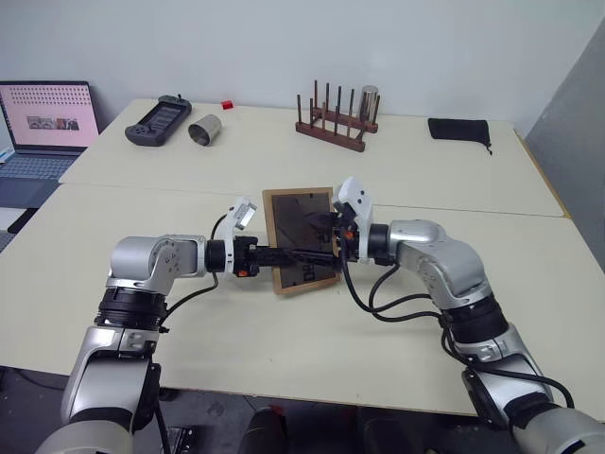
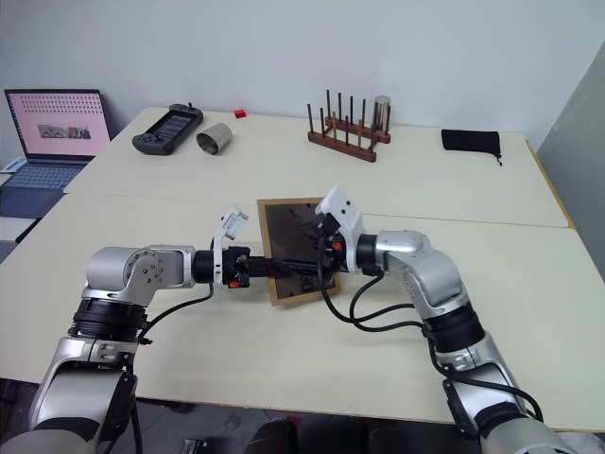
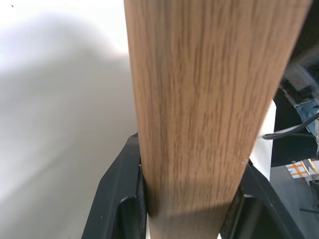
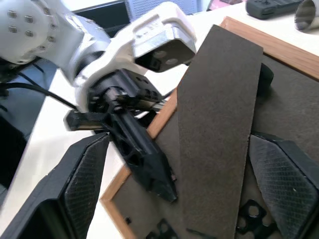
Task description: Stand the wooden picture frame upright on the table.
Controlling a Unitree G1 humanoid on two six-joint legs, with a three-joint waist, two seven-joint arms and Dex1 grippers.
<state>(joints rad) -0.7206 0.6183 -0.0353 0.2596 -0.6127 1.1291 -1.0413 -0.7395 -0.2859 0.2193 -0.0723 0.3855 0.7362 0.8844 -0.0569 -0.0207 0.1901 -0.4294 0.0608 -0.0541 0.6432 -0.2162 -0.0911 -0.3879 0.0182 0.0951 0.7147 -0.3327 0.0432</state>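
The fold-out stand (image 4: pixel 214 129) is sticking out of the frame's back panel. My right gripper should move back and grab the frame's free wooden edge to stand the frame up.
The wooden picture frame (image 1: pixel 295 216) is held a little above the table (image 1: pixel 312 350), its dark grey back panel facing me. My left gripper (image 2: pixel 281 269) reaches in from the left and is shut on the frame's light-wood edge (image 3: pixel 199 109), which sits between its black fingers (image 3: pixel 119 209). My right gripper (image 4: pixel 189 184) comes from the right at the back panel and is open. Its two fingers stand on either side of the dark fold-out stand (image 4: pixel 219 124), apart from it. The left gripper (image 4: pixel 144 159) also appears in the right wrist view, clamped on the frame's rim.
At the back of the table stand a dark brown peg rack (image 1: pixel 331 123) with a metal cylinder (image 1: pixel 369 99), a tipped metal cup (image 1: pixel 205 130), a game controller (image 1: pixel 158 120) and a black pouch (image 1: pixel 460 130). A laptop (image 1: pixel 47 118) sits at the far left.
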